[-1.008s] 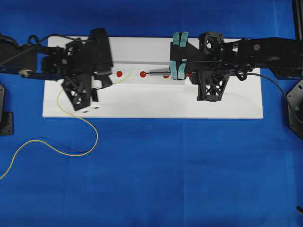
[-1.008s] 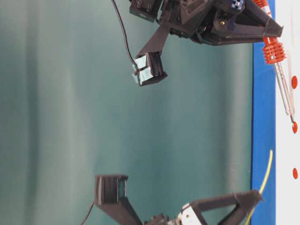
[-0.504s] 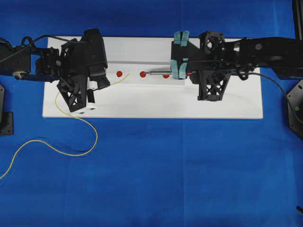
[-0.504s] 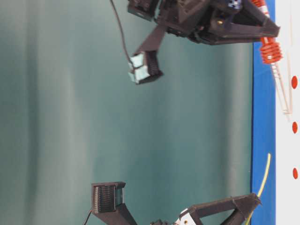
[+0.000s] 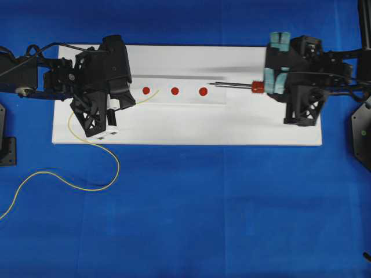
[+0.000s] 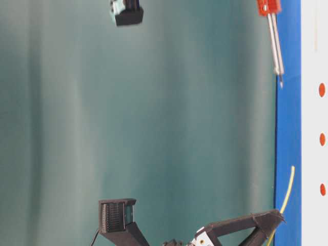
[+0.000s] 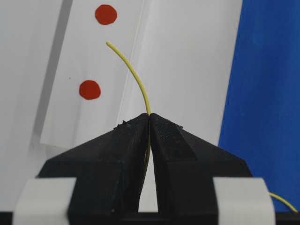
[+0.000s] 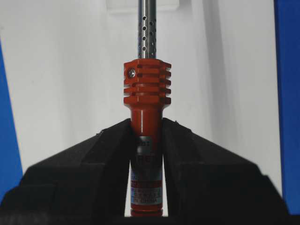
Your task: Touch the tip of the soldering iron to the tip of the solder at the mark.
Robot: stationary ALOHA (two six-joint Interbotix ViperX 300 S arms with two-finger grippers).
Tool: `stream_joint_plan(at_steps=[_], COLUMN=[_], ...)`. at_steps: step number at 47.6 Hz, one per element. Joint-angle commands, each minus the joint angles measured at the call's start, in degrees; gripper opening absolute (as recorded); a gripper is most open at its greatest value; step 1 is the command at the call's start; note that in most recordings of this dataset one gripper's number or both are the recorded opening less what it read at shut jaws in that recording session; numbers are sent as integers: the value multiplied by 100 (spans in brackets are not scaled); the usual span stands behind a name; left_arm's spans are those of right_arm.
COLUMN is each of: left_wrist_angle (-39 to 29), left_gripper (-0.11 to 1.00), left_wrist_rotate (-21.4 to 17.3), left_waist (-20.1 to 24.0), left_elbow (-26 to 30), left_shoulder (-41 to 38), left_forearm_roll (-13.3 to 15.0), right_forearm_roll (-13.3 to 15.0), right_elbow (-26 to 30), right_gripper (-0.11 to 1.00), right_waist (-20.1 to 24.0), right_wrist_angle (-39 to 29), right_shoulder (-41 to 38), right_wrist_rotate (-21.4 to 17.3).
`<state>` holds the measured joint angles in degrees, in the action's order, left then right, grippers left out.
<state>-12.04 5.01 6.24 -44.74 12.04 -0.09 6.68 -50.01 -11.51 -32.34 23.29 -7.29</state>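
I should keep my right gripper waiting while my left gripper brings the solder to the mark nearest the soldering iron, since the solder's tip lies far off.
My left gripper is shut on the solder, a thin yellow wire that curves out ahead of the jaws. The wire's tip lies between two of the red marks. Overhead, the solder ends just right of the leftmost of three red marks, beside the left gripper. My right gripper is shut on the orange-red handle of the soldering iron. The soldering iron points left, its tip just right of the right-hand mark. From table level the soldering iron hangs above the board.
The marks sit on a white board lying on blue cloth. Slack solder trails off the board's left front in a loop. Black mounts stand at the left edge and right edge.
My right gripper has pulled back to the right and risen with the soldering iron, whose tip was near the middle mark. The left arm shifted slightly at first, then held still.
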Motion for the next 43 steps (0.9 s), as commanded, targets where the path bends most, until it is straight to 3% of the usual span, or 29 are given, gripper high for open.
stream_joint_plan(at_steps=[1, 17, 35, 43], left_wrist_angle=[44, 158, 193, 193], left_gripper=[2, 2, 2, 2], left_wrist_rotate=[9, 0, -79, -79], left_waist=[-9, -62, -62, -53], left_elbow=[141, 589, 1731, 1907], left_shoulder=[35, -299, -1494, -1846], left_forearm_roll=[0, 9, 0, 0], right_forearm_roll=[26, 123, 132, 132], right_elbow=[0, 18, 26, 9], right_gripper=[6, 6, 6, 6], right_waist=[0, -9, -9, -9], right_wrist_angle=[-18, 9, 18, 35], right_shoulder=[167, 62, 0, -9], right_wrist_rotate=[0, 0, 0, 0])
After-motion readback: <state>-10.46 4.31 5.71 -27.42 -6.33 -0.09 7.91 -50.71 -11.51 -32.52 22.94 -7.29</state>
